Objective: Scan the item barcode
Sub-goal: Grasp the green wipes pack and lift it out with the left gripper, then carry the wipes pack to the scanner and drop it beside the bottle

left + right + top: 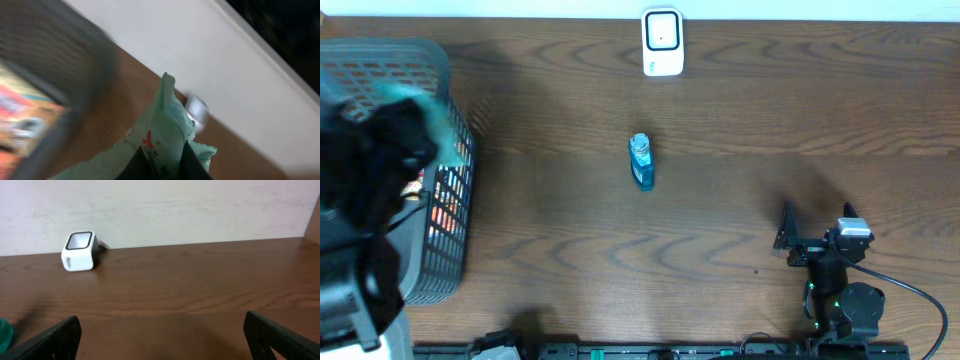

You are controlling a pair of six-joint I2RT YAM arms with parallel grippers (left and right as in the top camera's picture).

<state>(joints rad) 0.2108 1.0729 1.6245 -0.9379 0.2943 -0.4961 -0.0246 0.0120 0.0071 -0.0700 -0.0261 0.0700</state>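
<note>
My left gripper is holding the pale green packet (441, 128) clear of the basket rim, and there is open table (597, 187) beside the blue bottle. My left gripper goes there next and lets go of the packet.
My left gripper (165, 156) is shut on a pale green packet (166, 117) with red and dark lettering; the dark fingers pinch its lower edge. From overhead the packet (430, 108) is a green blur above the basket, in front of the black left arm. The white scanner (662, 42) stands at the table's far edge, also in the right wrist view (79, 251). A blurred white shape beyond the packet may be the scanner (196, 109). My right gripper (817, 223) rests open at the near right, with nothing between its fingers (50, 341).
A grey mesh basket (450, 250) holding colourful packages stands at the left edge; its rim (95, 65) is close to the held packet. A small blue bottle (641, 161) lies mid-table, and its tip shows in the right wrist view (4, 332). A pale wall runs behind the table.
</note>
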